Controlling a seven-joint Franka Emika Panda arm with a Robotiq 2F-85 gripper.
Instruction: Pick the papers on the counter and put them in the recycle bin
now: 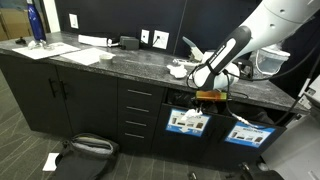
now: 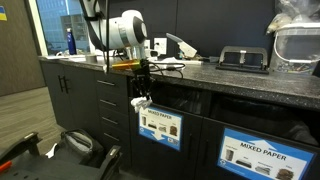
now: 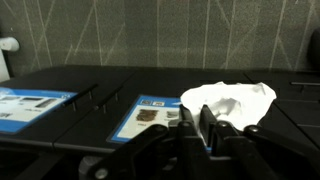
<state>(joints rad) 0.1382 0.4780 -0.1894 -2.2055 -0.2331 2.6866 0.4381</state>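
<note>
The crumpled paper (image 2: 141, 102) is hanging outside the labelled front of the recycle bin, so my gripper needs to lift it back over the bin's opening (image 2: 177, 98) before letting it go.
My gripper (image 3: 205, 128) is shut on a crumpled white paper scrap (image 3: 232, 100). In both exterior views the gripper (image 2: 140, 92) (image 1: 206, 97) points down just off the front edge of the dark speckled counter (image 1: 120, 62) (image 2: 210, 72). The held paper (image 2: 141, 103) dangles in front of the labelled recycle bin front (image 2: 160, 127) (image 1: 187, 122). That bin's blue and white label (image 3: 152, 114) lies under the fingers in the wrist view. More crumpled papers (image 1: 180, 69) rest on the counter beside the arm.
A second bin front marked mixed paper (image 2: 264, 158) (image 1: 250, 133) sits alongside. Flat white sheets (image 1: 88, 55), a standing folded card (image 1: 190, 45) and a blue bottle (image 1: 35, 22) occupy the counter. A black bag (image 1: 85, 148) and a white scrap (image 1: 50, 160) lie on the floor.
</note>
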